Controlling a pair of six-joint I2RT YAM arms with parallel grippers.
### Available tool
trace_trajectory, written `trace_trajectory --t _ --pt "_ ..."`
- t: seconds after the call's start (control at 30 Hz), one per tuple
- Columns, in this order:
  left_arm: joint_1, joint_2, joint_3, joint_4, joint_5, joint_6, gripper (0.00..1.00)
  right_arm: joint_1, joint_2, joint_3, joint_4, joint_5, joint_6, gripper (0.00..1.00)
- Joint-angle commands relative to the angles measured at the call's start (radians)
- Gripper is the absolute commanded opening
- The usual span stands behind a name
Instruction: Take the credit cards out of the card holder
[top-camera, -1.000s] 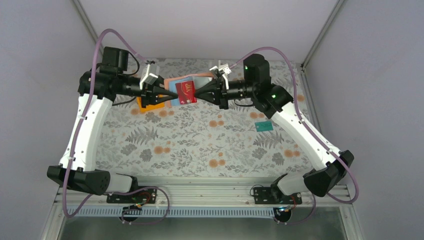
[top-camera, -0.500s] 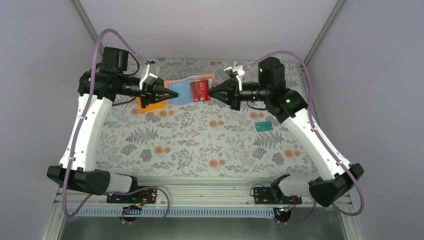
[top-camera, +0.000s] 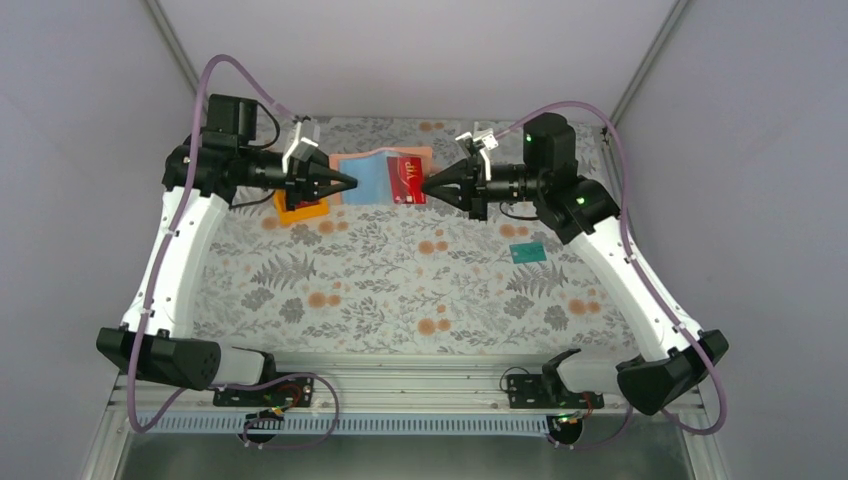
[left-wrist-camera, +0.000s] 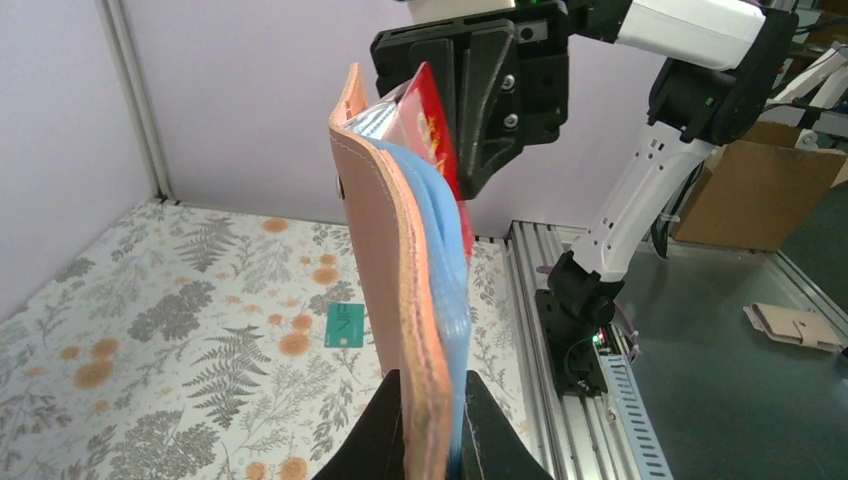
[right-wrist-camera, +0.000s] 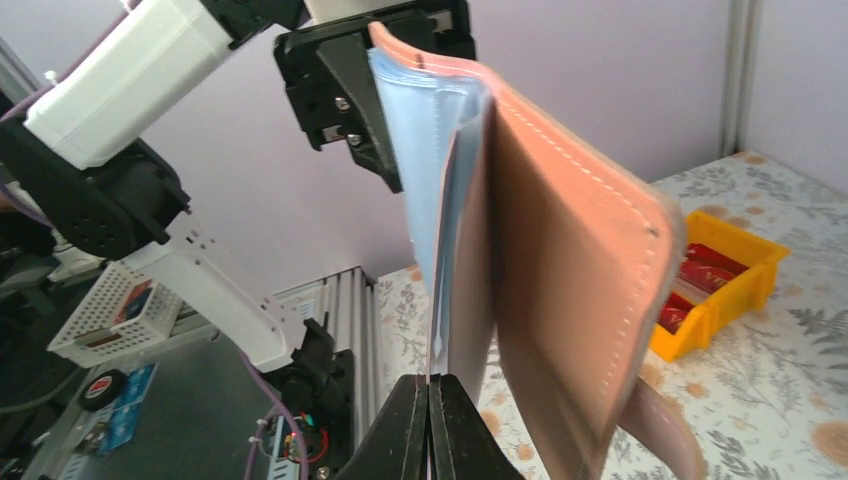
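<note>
I should continue to hold with my left gripper while the red card (top-camera: 406, 180) sticks out into my right gripper, until the card is clear. My left gripper should then release the card holder on the cloth (top-camera: 381, 267).
The card holder (top-camera: 365, 172), tan with a light blue lining, hangs in the air between both arms at the back of the table. My left gripper (top-camera: 347, 184) is shut on its left edge; in the left wrist view the fingertips (left-wrist-camera: 388, 405) clamp the leather and lining of the card holder (left-wrist-camera: 385, 270) edge-on. A red credit card (top-camera: 408, 180) sticks out of the lining at the right end, and my right gripper (top-camera: 428, 185) is shut on it. The left wrist view shows the red card (left-wrist-camera: 436, 112). A teal card (top-camera: 527, 252) lies on the table.
An orange tray (top-camera: 300, 211) sits under the left gripper; the right wrist view shows the tray (right-wrist-camera: 745, 275) holding red cards (right-wrist-camera: 705, 268). The flowered cloth (top-camera: 400, 290) covers the table, with walls behind and at both sides. The teal card (left-wrist-camera: 343, 325) lies on the right half of the table.
My right gripper has drawn back to the right with the red card, which slid along the wallet. The left gripper closed tighter on the wallet and shifted slightly right.
</note>
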Motion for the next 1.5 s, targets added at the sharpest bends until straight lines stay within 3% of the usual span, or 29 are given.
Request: trace_trajectory --t 0.0,0.2,0.43,0.53,0.67,0.8,0.97,1.2,1.3,1.33,1.37,1.43,1.47 --pt "0.006 -0.003 -0.033 0.091 0.022 -0.082 0.02 0.003 0.022 0.018 0.054 -0.100 0.054 0.04" --pt "0.077 -0.005 -0.010 0.087 0.074 -0.086 0.03 -0.029 -0.044 -0.037 0.077 0.057 0.042 0.04" --pt "0.120 -0.023 -0.078 0.122 0.101 -0.109 0.02 -0.157 -0.055 -0.112 0.115 0.032 0.105 0.04" --pt "0.121 -0.051 -0.232 0.304 0.071 -0.287 0.02 -0.179 -0.062 -0.105 0.155 0.089 0.193 0.04" --pt "0.108 -0.053 -0.565 0.675 -0.011 -0.715 0.02 -0.191 -0.068 -0.073 0.255 0.162 0.402 0.04" --pt "0.043 -0.003 -0.751 0.810 -0.083 -0.815 0.02 -0.191 -0.058 -0.003 0.153 0.401 0.512 0.04" --pt "-0.011 0.064 -0.909 1.057 -0.075 -1.050 0.02 -0.191 -0.133 -0.090 0.194 0.524 0.718 0.04" --pt "-0.015 0.239 -0.963 1.067 -0.147 -1.086 0.02 -0.190 -0.195 -0.177 0.184 0.660 0.848 0.04" --pt "-0.013 0.335 -0.923 0.984 -0.186 -1.021 0.03 -0.189 -0.187 -0.163 0.174 0.656 0.849 0.04" --pt "-0.014 0.356 -0.899 0.936 -0.226 -0.997 0.09 -0.190 -0.179 -0.152 0.165 0.654 0.848 0.04" --pt "-0.013 0.370 -0.879 0.902 -0.273 -0.980 0.28 -0.189 -0.172 -0.139 0.156 0.651 0.847 0.04" --pt "-0.011 0.378 -0.857 0.833 -0.396 -0.957 0.77 -0.189 -0.159 -0.122 0.139 0.648 0.847 0.04" --pt "-0.005 0.372 -0.845 0.793 -0.470 -0.940 0.95 -0.189 -0.154 -0.117 0.129 0.653 0.847 0.04"
